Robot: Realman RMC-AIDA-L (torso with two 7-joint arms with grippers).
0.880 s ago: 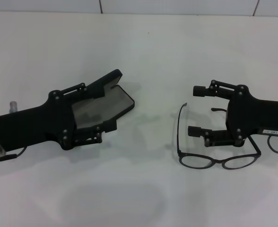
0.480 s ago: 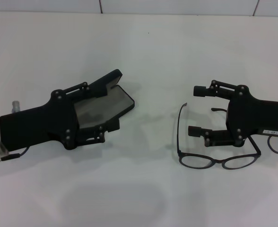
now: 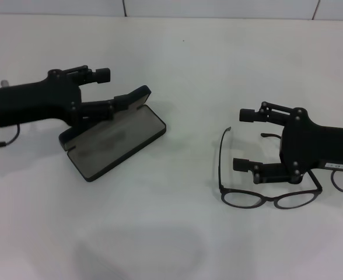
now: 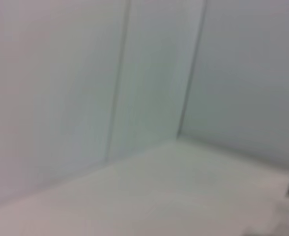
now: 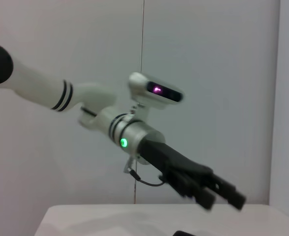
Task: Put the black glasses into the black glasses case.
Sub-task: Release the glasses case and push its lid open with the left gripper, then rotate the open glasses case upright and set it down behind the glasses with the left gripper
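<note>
My left gripper should keep going down, as the case's raised lid (image 3: 140, 95) stands up under its open fingers, until they are on both sides of the lid's edge (image 3: 133, 93), and then close.
The black glasses case (image 3: 120, 140) lies open on the white table, left of centre, grey lining up and its lid (image 3: 137, 95) raised at the far side. My left gripper (image 3: 113, 88) is open, above the case's far left end, with its lower finger (image 3: 104, 108) close by the lid. The black glasses (image 3: 268, 199) lie unfolded on the table at the right, lenses toward me, one temple arm (image 3: 221, 156) pointing away. My right gripper (image 3: 240, 138) is open and hovers over the glasses, between their temple arms. The right wrist view shows the left gripper (image 5: 218, 192).
The white table (image 3: 177, 233) runs to a white wall at the back. The left wrist view shows mostly wall and table surface. The left arm (image 5: 100, 115) with its green light fills the right wrist view.
My left gripper has moved to the back and a little left, uncovering more of the open case's lining. The right gripper and the glasses have stayed put.
</note>
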